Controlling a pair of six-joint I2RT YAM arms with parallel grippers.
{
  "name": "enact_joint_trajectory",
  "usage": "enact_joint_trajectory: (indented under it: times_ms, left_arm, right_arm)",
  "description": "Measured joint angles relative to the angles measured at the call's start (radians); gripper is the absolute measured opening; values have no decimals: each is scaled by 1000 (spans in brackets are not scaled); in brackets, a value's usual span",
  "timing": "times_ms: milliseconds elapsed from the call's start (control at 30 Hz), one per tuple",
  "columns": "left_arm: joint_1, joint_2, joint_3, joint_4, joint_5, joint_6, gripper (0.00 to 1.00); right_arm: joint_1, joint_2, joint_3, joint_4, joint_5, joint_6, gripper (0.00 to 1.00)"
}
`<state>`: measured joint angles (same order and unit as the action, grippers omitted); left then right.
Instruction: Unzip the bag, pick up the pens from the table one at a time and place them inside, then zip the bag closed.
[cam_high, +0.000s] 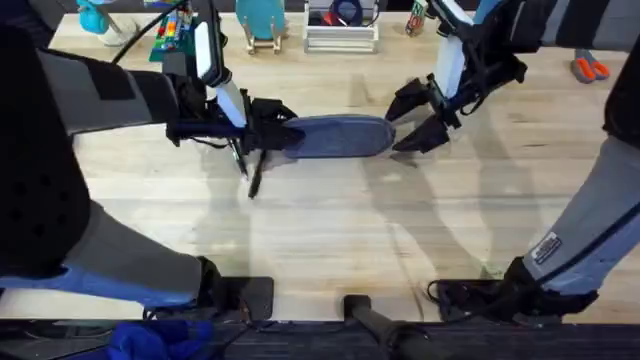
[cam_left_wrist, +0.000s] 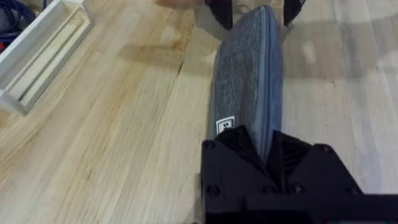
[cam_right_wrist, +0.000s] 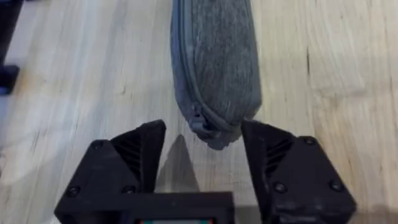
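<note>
The zipper track (cam_right_wrist: 185, 56) runs along the bag's long edge, so I expect the zipper pull (cam_right_wrist: 202, 124) to slide to the bag's held end and leave a narrow slit when I pull it.
The blue-grey bag (cam_high: 338, 137) lies lengthwise in the middle of the table (cam_high: 330, 240), zipper closed. My left gripper (cam_high: 272, 133) is shut on the bag's left end; in the left wrist view its fingers (cam_left_wrist: 239, 149) pinch the fabric edge of the bag (cam_left_wrist: 245, 68). My right gripper (cam_high: 415, 122) stands open at the right end. In the right wrist view that end of the bag (cam_right_wrist: 214, 56), with the small zipper pull (cam_right_wrist: 198, 122), sits between the spread fingers (cam_right_wrist: 144, 149), untouched. Slim dark pens (cam_high: 254, 180) lie on the table just in front of the left gripper.
Along the back edge stand a white rack (cam_high: 341, 32), a teal stand (cam_high: 261, 22) and a colourful item (cam_high: 172, 30). Orange-handled scissors (cam_high: 590, 68) lie at the far right. A white frame (cam_left_wrist: 43, 50) shows in the left wrist view. The near table is bare wood.
</note>
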<state>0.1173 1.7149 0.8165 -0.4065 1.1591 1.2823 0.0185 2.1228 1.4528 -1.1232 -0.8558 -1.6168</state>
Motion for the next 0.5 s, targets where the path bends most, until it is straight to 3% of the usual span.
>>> enact_joint_trajectory:
  times_ms: [100, 467, 500]
  left_arm:
    - [0, 0, 0, 0, 0, 0, 43]
    - [0, 0, 0, 6, 0, 0, 43]
    - [0, 0, 0, 7, 0, 0, 43]
  right_arm:
    - [0, 0, 0, 1, 0, 4, 673]
    - [0, 0, 0, 11, -5, 17, 66]
    - [-1, 0, 0, 7, -4, 16, 47]
